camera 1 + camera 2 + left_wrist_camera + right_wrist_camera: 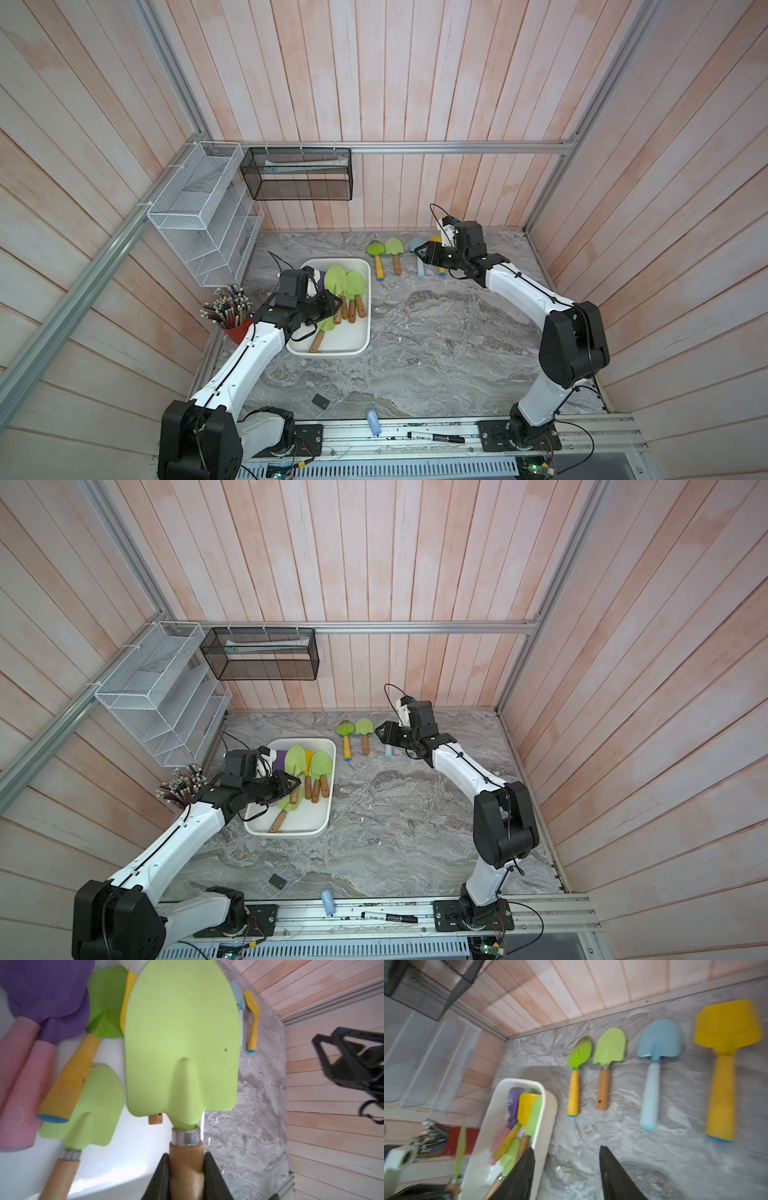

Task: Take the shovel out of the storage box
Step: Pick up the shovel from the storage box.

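The robot's left gripper leaves the light green shovel's upper handle free, so its open right gripper should keep moving toward the handle's metal ring and close there.
The white storage box lies left of the table's middle and holds several toy shovels. My left gripper is shut on the wooden handle of a light green shovel, whose blade hangs over the box's right side. Beneath it in the box are purple, yellow and green shovels. My right gripper hangs open and empty near the back of the table, to the right of the box.
Four shovels lie in a row at the back: green with yellow handle, green with wooden handle, blue, yellow. A white wire rack, black mesh basket, red pencil cup and marker stand around.
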Robot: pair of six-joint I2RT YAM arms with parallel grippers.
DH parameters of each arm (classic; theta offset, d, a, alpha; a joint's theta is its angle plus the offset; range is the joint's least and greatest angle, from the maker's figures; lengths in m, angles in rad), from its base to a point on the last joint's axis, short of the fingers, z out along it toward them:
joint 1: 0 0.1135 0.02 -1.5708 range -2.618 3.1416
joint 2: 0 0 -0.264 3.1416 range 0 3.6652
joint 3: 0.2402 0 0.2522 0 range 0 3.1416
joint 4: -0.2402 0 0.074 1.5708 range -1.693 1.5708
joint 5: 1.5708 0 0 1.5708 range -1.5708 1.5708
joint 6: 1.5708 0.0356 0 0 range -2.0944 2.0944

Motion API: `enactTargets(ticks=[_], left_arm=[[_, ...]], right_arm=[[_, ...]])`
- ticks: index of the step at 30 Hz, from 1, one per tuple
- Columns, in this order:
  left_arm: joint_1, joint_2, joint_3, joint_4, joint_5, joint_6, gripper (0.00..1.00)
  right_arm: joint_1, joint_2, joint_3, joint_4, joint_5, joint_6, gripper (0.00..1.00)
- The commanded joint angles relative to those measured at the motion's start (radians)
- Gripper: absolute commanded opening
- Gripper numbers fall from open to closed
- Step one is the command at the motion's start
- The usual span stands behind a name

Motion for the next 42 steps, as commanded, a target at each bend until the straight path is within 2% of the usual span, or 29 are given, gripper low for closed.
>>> enactTargets(ticks=[1, 4, 12, 20, 31, 40, 42], left_arm=[[0.044, -0.001, -0.047, 0.226, 0.226, -0.092, 0.16], [0.088, 0.001, -0.092, 0.359, 0.318, -0.166, 0.16], [0.130, 0.012, -0.175, 0.664, 0.469, -0.325, 0.16], [0.135, 0.026, -0.222, 0.904, 0.535, -0.451, 0.16], [0.135, 0.043, -0.250, 1.057, 0.565, -0.552, 0.16], [0.126, 0.054, -0.251, 1.086, 0.574, -0.565, 0.16], [0.121, 0.057, -0.253, 1.109, 0.574, -0.578, 0.16]], right_arm=[[0.024, -0.013, -0.065, 0.239, -0.229, 0.158, 0.52], [0.053, 0.005, -0.115, 0.399, -0.325, 0.259, 0.52], [0.169, 0.089, -0.157, 0.713, -0.449, 0.463, 0.54], [0.232, 0.184, -0.129, 0.962, -0.514, 0.642, 0.56], [0.284, 0.267, -0.072, 1.120, -0.557, 0.759, 0.56], [0.307, 0.323, -0.008, 1.208, -0.585, 0.826, 0.55], [0.310, 0.342, 0.002, 1.232, -0.585, 0.877, 0.54]])
